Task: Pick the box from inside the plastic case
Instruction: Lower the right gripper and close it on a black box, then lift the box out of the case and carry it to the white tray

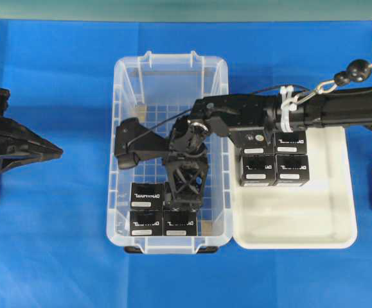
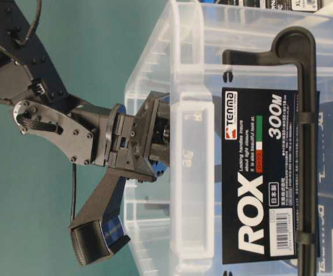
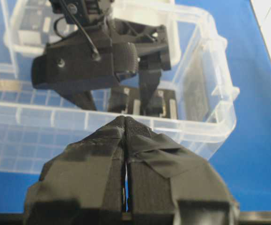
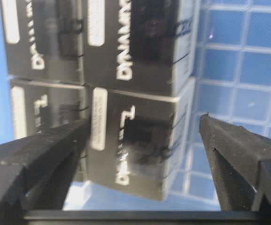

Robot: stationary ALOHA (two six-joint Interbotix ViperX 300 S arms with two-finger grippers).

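The box's side [image 4: 130, 93] rests flat against the neighbouring black box [image 1: 147, 196]. The neighbouring black box will turn crooked when I lift the box out.
The clear plastic case [image 1: 118, 96] stands mid-table and holds several black boxes [image 1: 146, 208] at its near end. My right gripper [image 1: 183, 197] reaches across into the case and hangs over the near-right boxes. In the right wrist view it [image 4: 142, 124] is open, with one black box [image 4: 135, 140] with white lettering between its fingers [image 4: 233, 150]; the right finger stands apart from the box. My left gripper [image 1: 47, 152] is shut and empty above the blue cloth left of the case. Its closed tips [image 3: 125, 119] face the case wall [image 3: 205, 89].
A shallow white tray [image 1: 301, 224] lies right of the case with several identical black boxes [image 1: 274, 170] at its far end, partly under the right arm [image 2: 85, 132]. The far half of the case floor shows its bare grid [image 4: 247, 70]. Blue cloth covers the table.
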